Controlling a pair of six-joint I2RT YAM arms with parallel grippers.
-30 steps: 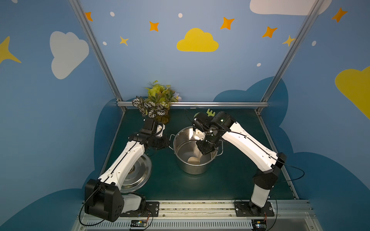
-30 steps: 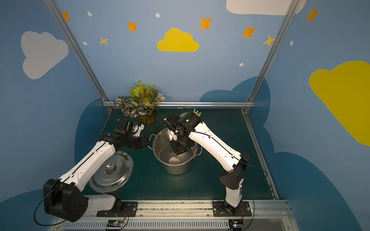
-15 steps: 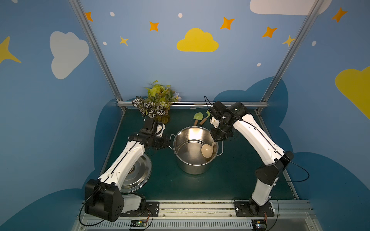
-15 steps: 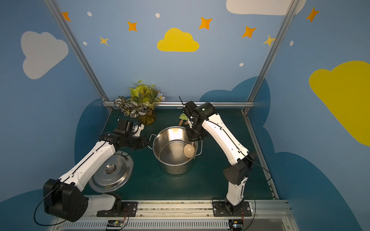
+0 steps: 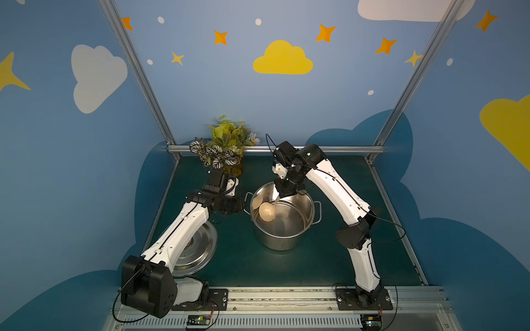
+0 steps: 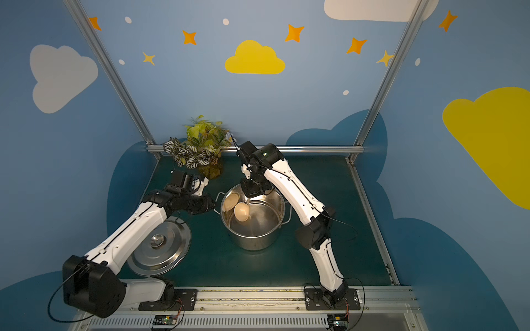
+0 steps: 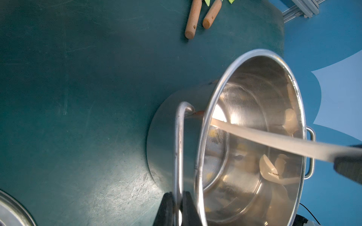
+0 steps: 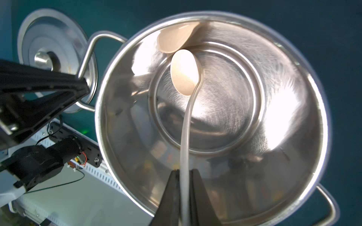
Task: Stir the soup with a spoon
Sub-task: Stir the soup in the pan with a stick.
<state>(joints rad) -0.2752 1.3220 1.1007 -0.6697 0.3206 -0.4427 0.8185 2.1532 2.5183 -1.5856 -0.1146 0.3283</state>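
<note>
I should use my right gripper to sweep the spoon around toward the pot's opposite side (image 5: 307,212), because the spoon's bowl is near the pot's side (image 5: 254,208) next to my left gripper.
A steel pot (image 5: 282,240) (image 6: 252,242) stands mid-table. My right gripper (image 5: 282,195) (image 6: 249,192) (image 8: 184,173) hangs over its far rim, shut on the thin handle of the cream spoon (image 7: 274,140). The spoon's round bowl (image 5: 266,211) (image 6: 241,212) (image 8: 184,72) sits low inside the pot, close to the left wall, which mirrors it. My left gripper (image 5: 241,204) (image 6: 213,205) (image 7: 178,195) is shut on the pot's left handle (image 7: 178,146) (image 8: 92,45). No soup shows; the pot's floor (image 8: 225,109) looks like bare shiny steel.
The pot's lid (image 5: 198,249) (image 6: 159,246) (image 8: 49,39) lies flat on the green table, partly under my left arm. A potted plant (image 5: 223,149) stands at the back left. Two wooden tool handles (image 7: 193,19) lie behind the pot.
My right gripper has swung the spoon round inside the pot: its bowl went from the near middle to the right wall and now sits by the left wall. The left arm has not moved.
</note>
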